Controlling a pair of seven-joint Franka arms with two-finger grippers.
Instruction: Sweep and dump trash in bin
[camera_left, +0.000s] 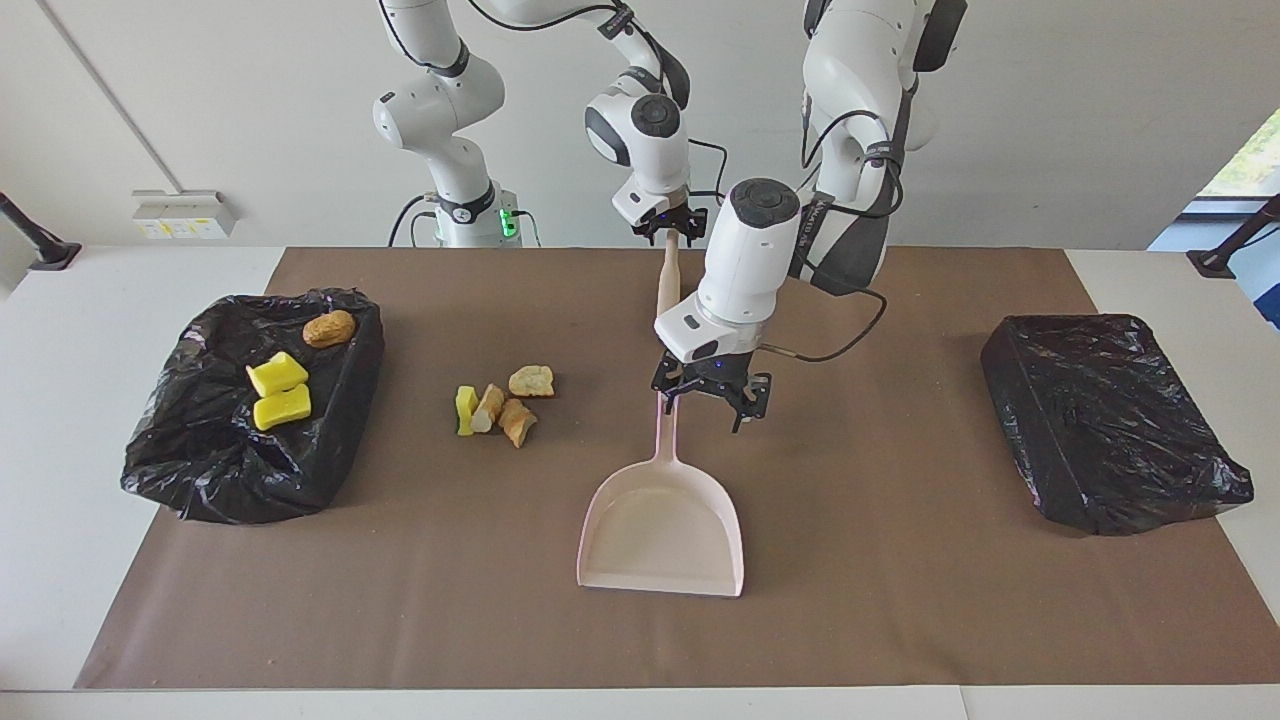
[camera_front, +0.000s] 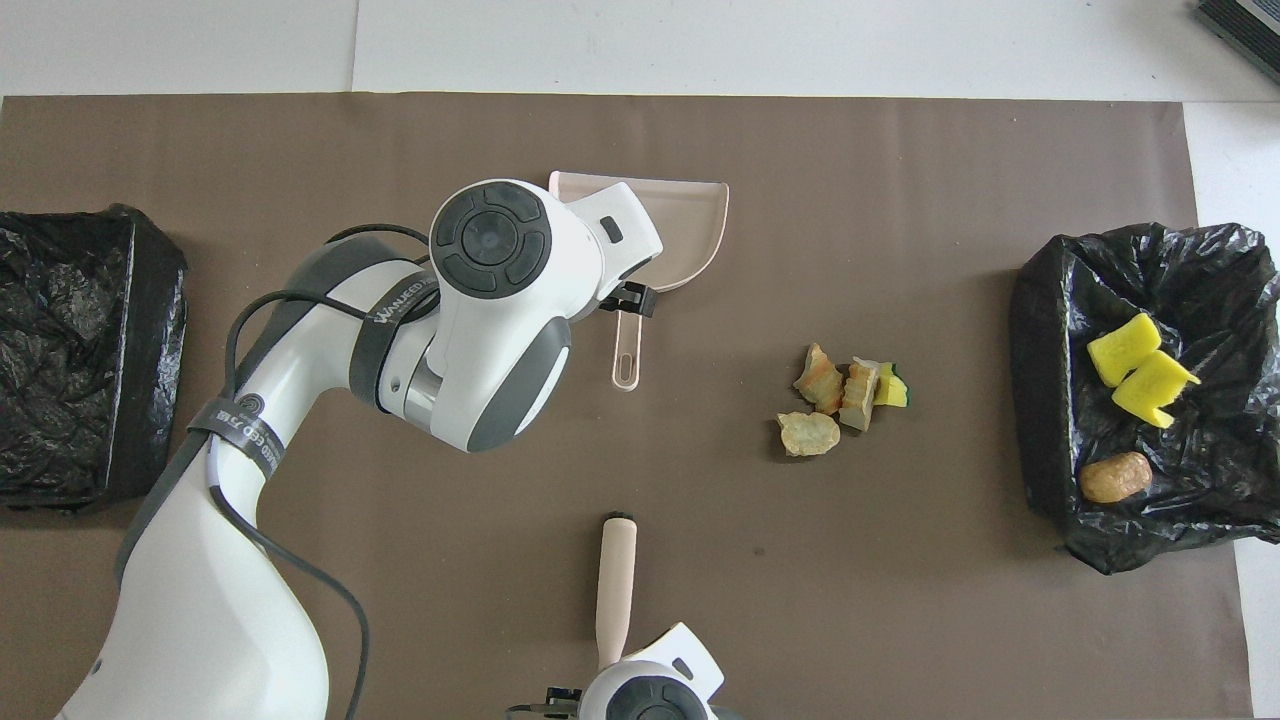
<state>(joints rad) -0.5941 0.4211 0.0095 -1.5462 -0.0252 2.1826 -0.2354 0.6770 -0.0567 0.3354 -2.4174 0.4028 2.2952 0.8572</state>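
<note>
Next, my left gripper takes the dustpan's handle (camera_front: 626, 350) and turns the dustpan's open edge (camera_left: 660, 589) toward the trash pile before the brush sweeps, because that open edge points past the trash pile now.
The pale dustpan (camera_left: 660, 530) lies flat mid-table, its handle (camera_left: 666, 450) pointing at the robots; it also shows in the overhead view (camera_front: 685, 215). My left gripper (camera_left: 711, 400) is open, above the handle near where it joins the pan; only a finger tip shows from above (camera_front: 630, 299). My right gripper (camera_left: 668, 232) is shut on the brush (camera_left: 668, 280), held tilted with its bristles (camera_front: 620, 519) down, nearer the robots than the dustpan. A trash pile (camera_left: 500, 405) of tan lumps and one yellow piece (camera_front: 840, 395) lies beside the dustpan, toward the right arm's end.
A black-lined bin (camera_left: 200, 470) at the right arm's end holds two yellow sponges (camera_left: 278, 392) and a brown lump (camera_left: 329, 327); it also shows from above (camera_front: 1040, 330). A second black-lined bin (camera_left: 1110, 420) stands at the left arm's end. A brown mat (camera_left: 900, 600) covers the table.
</note>
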